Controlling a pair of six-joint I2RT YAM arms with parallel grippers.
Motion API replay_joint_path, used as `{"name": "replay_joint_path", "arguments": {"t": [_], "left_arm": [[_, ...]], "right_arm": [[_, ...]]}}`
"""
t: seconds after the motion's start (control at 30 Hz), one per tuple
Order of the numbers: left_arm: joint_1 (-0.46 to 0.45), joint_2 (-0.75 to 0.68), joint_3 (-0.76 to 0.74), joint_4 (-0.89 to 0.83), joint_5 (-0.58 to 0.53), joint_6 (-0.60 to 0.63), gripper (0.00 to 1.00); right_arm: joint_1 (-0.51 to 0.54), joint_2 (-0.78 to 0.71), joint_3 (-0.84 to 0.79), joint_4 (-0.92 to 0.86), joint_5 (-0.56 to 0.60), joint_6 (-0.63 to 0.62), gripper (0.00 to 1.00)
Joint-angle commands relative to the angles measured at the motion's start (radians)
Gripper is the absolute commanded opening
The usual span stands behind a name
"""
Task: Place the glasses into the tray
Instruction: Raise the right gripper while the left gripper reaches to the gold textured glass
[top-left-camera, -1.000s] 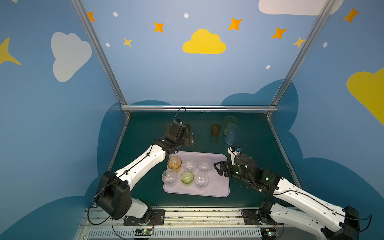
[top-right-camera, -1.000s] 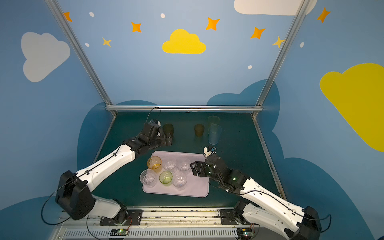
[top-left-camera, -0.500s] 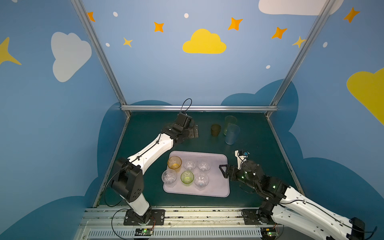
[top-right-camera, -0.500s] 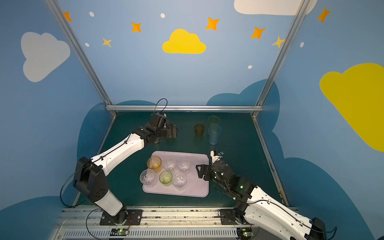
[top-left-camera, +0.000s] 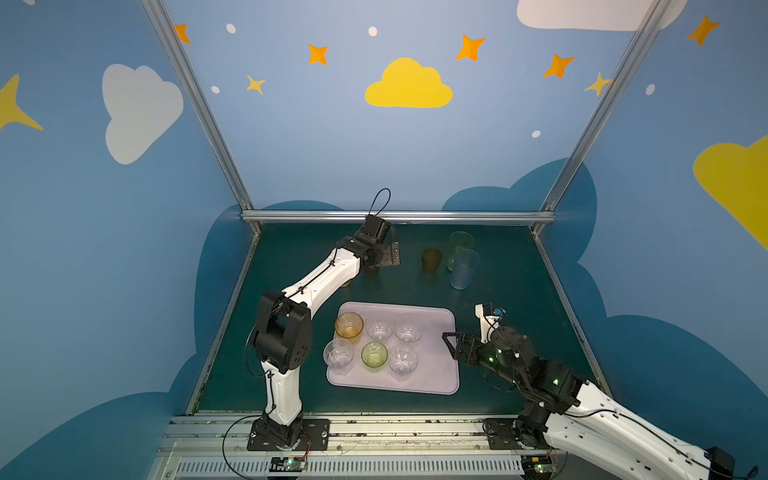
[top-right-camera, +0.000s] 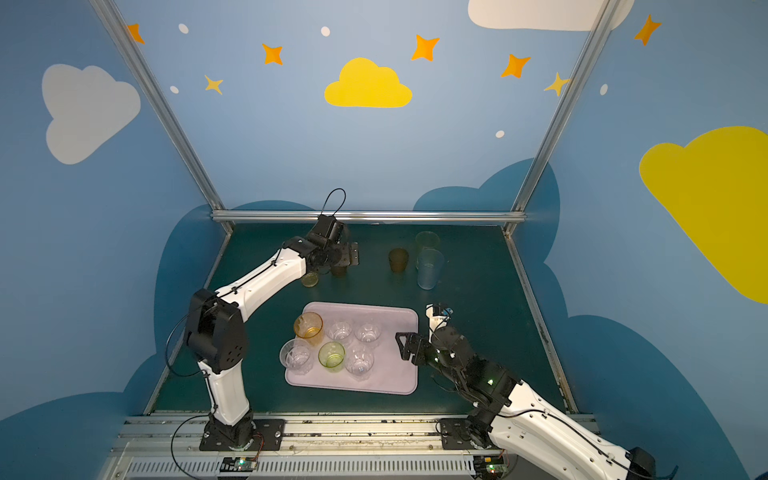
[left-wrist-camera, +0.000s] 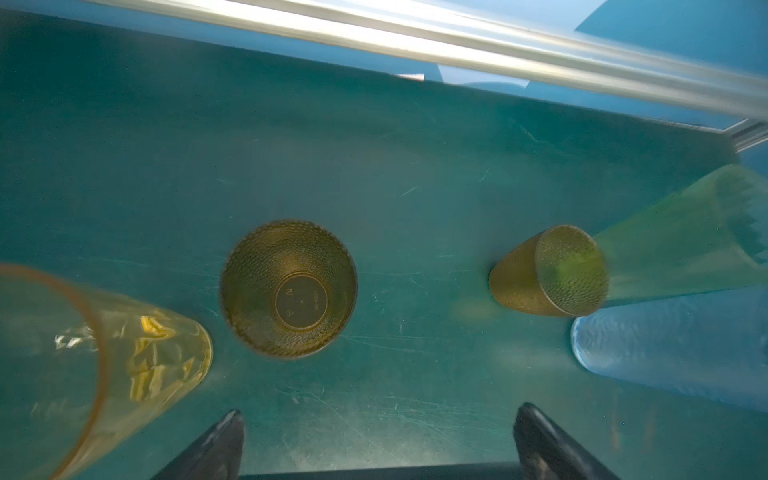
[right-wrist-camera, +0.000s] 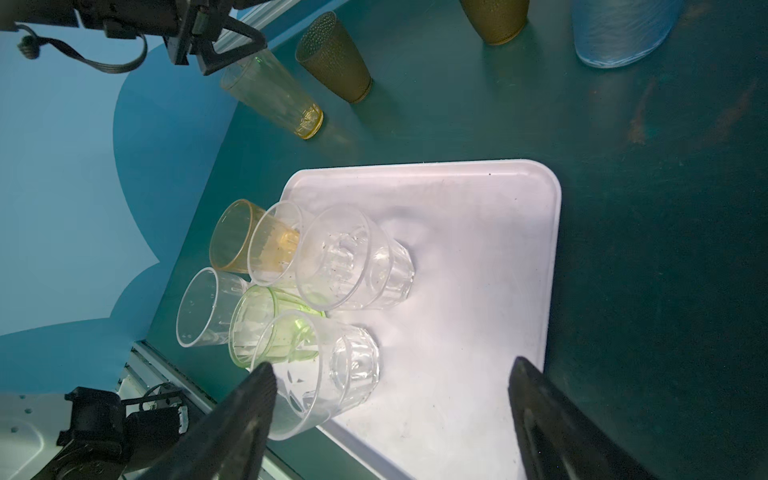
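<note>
I see one finger facing the opening of the brown glass by the yellow glass, so I should keep lowering my left gripper until its fingers straddle the brown glass's rim.
The pale lilac tray lies at the front middle of the green table. It holds several glasses: an orange one, a green one and clear faceted ones. At the back stand a brown glass, a tall green glass and a blue glass. Below my open left gripper stands another brown glass, with a yellow glass beside it. My right gripper is open and empty over the tray's right edge.
A metal rail and blue walls close the table at the back and sides. My left arm stretches across the table left of the tray and partly hides the yellow glass.
My left gripper has swung right and toward the back wall, over the brown glass. My right gripper has drawn back slightly toward the tray's right edge. Both stayed open.
</note>
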Motion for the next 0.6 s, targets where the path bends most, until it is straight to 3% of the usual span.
{"name": "replay_joint_path", "arguments": {"t": [0.0, 0.17, 0.57], "left_arm": [[0.007, 0.053, 0.07, -0.071, -0.017, 0.042, 1.0], [0.016, 0.134, 0.158, -0.12, -0.038, 0.061, 0.99], [0.025, 0.242, 0.28, -0.167, -0.022, 0.101, 0.84]], "right_arm": [[-0.007, -0.003, -0.014, -0.01, 0.016, 0.01, 0.86], [-0.013, 0.005, -0.018, -0.013, 0.009, 0.014, 0.87], [-0.023, -0.001, -0.026, -0.007, -0.019, 0.03, 0.86]]}}
